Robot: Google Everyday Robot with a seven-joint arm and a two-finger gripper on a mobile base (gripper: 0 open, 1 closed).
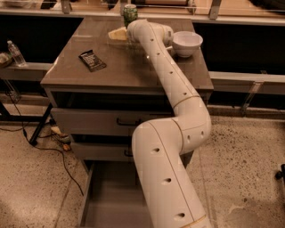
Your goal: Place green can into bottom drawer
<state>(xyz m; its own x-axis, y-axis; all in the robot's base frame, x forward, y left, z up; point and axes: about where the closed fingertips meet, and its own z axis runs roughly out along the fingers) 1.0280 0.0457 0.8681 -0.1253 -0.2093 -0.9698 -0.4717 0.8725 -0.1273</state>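
The green can (131,12) stands outside my gripper's fingertips, behind the wrist, so next I lift my gripper and back away before lining up to grasp the can.
The green can (129,13) stands upright at the back edge of the grey cabinet top (133,71). My gripper (132,30) is at the end of the white arm, just in front of the can and mostly hidden by the wrist (147,31). I cannot tell whether it touches the can. The bottom drawer (109,200) is pulled open near the floor, its grey floor partly covered by my arm's lower link.
A white bowl (187,42) sits at the back right of the top, close to the wrist. A dark packet (92,60) lies at the left, and a pale yellowish piece (117,34) is part of the gripper. A clear water bottle (16,53) stands on a shelf far left. Cables (40,147) lie on the floor.
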